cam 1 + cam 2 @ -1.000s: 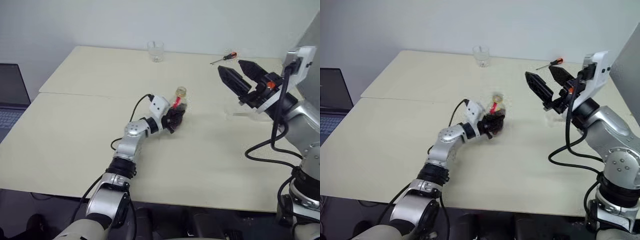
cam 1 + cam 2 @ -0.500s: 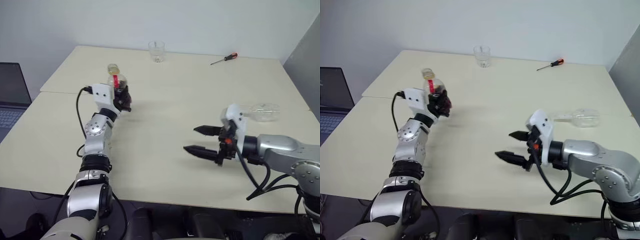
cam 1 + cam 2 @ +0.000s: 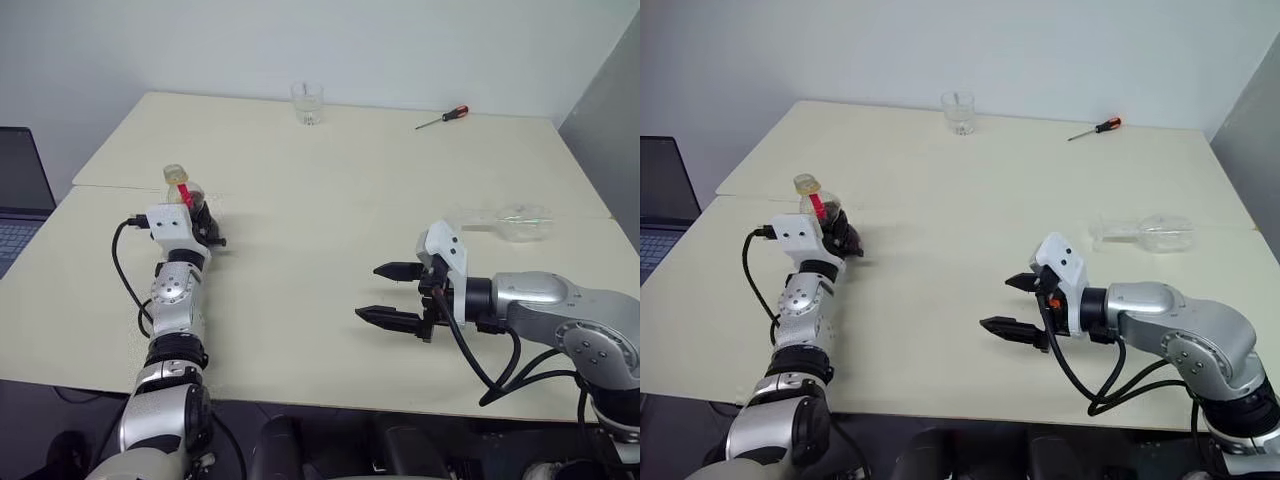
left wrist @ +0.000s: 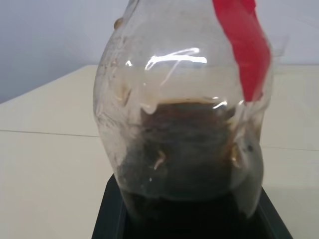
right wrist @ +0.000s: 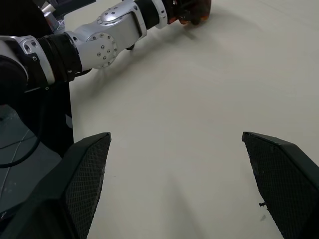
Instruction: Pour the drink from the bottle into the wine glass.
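Note:
The wine glass [image 3: 524,222] has a wide foot [image 3: 456,218] spreading at its stem's end, so I expect it to stand by itself when I turn it upright by that stem.
My left gripper [image 3: 203,216] is shut on the bottle [image 3: 187,196], a squat clear one with a red neck label and a yellowish cap, held nearly upright near the table's left side. The left wrist view shows the dark drink [image 4: 184,154] filling the bottle's lower part. The wine glass [image 3: 1148,232] lies on its side on the table at the right, with its stem toward the middle. My right gripper [image 3: 387,292] hovers low over the front middle of the table, pointing left. It is open and empty, well apart from the glass.
A short clear tumbler [image 3: 307,102] stands at the table's far edge. A screwdriver [image 3: 443,117] with a red handle lies at the back right. A laptop [image 3: 15,195] sits beyond the table's left edge. A seam [image 3: 380,205] runs across the tabletop.
My left arm has swung left, carrying the bottle from the table's middle to its left side and keeping it upright. My right gripper came down from near the wine glass and stays open.

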You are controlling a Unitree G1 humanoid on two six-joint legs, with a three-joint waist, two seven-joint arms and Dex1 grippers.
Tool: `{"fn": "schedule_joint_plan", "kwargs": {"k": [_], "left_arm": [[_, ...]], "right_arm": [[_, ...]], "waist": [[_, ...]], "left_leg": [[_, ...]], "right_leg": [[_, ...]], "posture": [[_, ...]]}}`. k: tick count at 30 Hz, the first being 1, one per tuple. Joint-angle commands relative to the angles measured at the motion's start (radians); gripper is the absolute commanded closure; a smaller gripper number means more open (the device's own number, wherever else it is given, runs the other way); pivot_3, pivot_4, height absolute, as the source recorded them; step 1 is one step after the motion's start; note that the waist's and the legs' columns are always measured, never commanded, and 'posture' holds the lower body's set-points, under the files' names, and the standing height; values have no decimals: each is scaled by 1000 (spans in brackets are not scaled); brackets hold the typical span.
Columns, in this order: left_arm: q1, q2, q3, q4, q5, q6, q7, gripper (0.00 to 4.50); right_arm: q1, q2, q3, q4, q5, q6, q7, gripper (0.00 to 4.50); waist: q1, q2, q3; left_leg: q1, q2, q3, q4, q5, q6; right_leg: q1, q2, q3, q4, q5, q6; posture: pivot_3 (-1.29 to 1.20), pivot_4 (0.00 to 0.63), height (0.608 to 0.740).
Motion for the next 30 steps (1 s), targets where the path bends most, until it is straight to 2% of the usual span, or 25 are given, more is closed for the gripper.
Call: {"fn": "schedule_joint_plan", "kwargs": {"k": [1, 6, 9, 12, 23, 27, 30], "left_arm": [[-1, 15, 21, -21, -14, -36, 24, 2590], [4, 1, 34, -35, -42, -26, 31, 859], [14, 1, 34, -46, -45, -23, 38, 20], [26, 2, 31, -64, -49, -9, 43, 20], [225, -55, -8, -344, -54, 163, 56, 20], [294, -78, -22, -423, -52, 219, 61, 20], [339, -85, -20, -478, -59, 253, 62, 20]], "right_arm": [[-26, -1, 15, -5, -25, -15, 34, 0], [-35, -3, 32, 11, -71, -24, 63, 0], [-39, 6, 34, 18, -89, -26, 76, 0], [-42, 12, 36, 26, -103, -31, 88, 0], [-1, -12, 6, 108, -176, -91, 152, 0], [32, -21, -52, 179, -203, -128, 166, 0], [45, 23, -137, 218, -153, -137, 155, 0]], "waist": [[0, 0, 0], [1, -1, 0], [1, -1, 0], [0, -1, 0], [0, -1, -1], [1, -2, -1], [-3, -2, -1]], "left_leg": [[0, 0, 0, 0, 0, 0], [0, 0, 0, 1, 0, 0], [0, 0, 0, 1, 0, 0], [0, 0, 0, 1, 0, 0], [1, 0, 0, 1, 0, 0], [1, 0, 0, 1, 0, 0], [2, 0, 1, 0, 0, 0]], "right_leg": [[0, 0, 0, 0, 0, 0], [0, 0, 0, 1, 0, 0], [0, 0, 0, 1, 0, 0], [0, 0, 0, 1, 0, 0], [0, 0, 0, 1, 2, -4], [0, 0, 0, 1, 2, -4], [0, 0, 1, 1, 2, -4]], "posture": [[0, 150, 740], [0, 150, 740], [0, 150, 740], [0, 150, 740], [0, 150, 740], [0, 150, 740], [0, 150, 740]]}}
